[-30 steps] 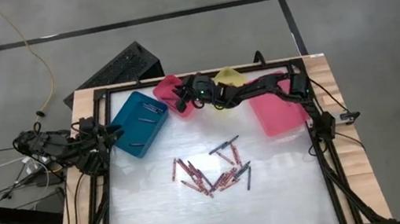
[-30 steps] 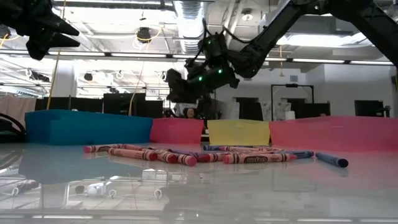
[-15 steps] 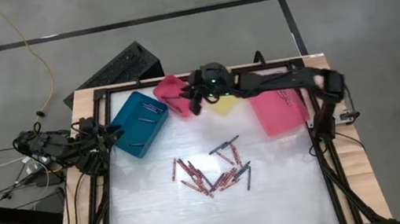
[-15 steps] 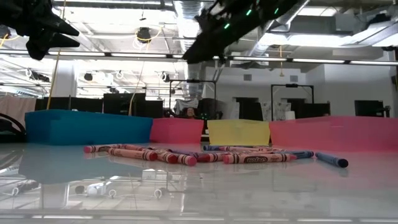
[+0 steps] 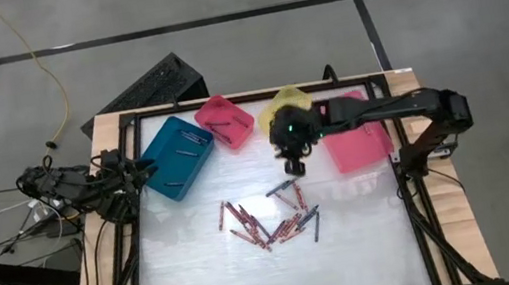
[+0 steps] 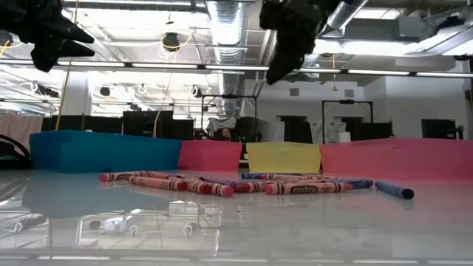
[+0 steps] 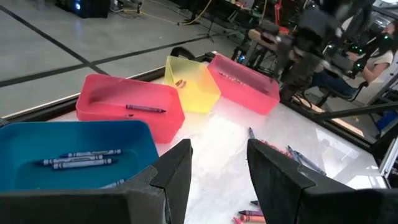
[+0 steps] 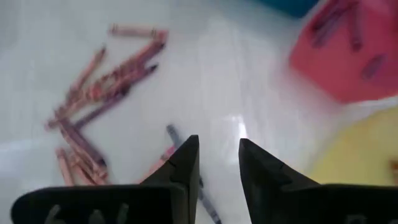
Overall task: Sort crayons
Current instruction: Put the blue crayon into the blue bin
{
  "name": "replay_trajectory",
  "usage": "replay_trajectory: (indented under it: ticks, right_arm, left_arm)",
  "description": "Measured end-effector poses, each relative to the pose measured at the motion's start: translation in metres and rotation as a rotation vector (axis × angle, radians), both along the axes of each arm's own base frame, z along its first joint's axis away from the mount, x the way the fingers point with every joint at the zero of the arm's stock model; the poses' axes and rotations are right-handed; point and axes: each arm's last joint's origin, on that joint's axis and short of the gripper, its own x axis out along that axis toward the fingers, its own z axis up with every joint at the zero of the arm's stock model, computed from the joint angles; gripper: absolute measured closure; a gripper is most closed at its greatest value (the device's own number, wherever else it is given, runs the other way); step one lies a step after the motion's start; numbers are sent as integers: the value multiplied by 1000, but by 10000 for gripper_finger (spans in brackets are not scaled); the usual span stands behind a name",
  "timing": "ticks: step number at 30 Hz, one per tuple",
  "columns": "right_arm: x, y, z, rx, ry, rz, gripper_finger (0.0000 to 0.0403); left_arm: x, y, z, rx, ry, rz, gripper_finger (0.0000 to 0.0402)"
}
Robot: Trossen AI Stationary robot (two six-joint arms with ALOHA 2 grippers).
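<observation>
My right gripper should keep going down until it closes on the crayon's body, because the blue crayon's end is clear of the red pile and its body lies along the gap between my fingers.
Several crayons, mostly red with some dark ones, lie in a loose pile on the white table top, also seen as crayons in the low view. My right gripper hangs open and empty above the table, between the yellow bin and the pile, pointing slantwise down; the right wrist view shows the right gripper with the crayons beyond it. My left gripper is open and empty, parked off the table's left edge, left of the teal bin.
Along the far edge stand the teal bin with dark crayons, a small pink bin with several dark crayons, the yellow bin, and a larger pink bin. A black frame borders the table. Bare table top lies near the front edge.
My right gripper has swung from over the small pink bin toward the table's right and near side, rising and tipping from nearly level to pointing steeply down, and now hangs short of the crayon pile. Its fingers stayed apart. The crayons on the table have not moved.
</observation>
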Motion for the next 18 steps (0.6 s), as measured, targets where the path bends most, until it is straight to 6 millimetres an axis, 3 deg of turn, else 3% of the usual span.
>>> replay_trajectory:
  ticks: [7,18]
  right_arm:
    - [16,25,-54,-41,107,144,294]
    - [55,31,-143,-82,229,242,294]
  left_arm:
    - [0,0,0,-1,-1,8,256]
    - [0,1,-1,-3,1,19,256]
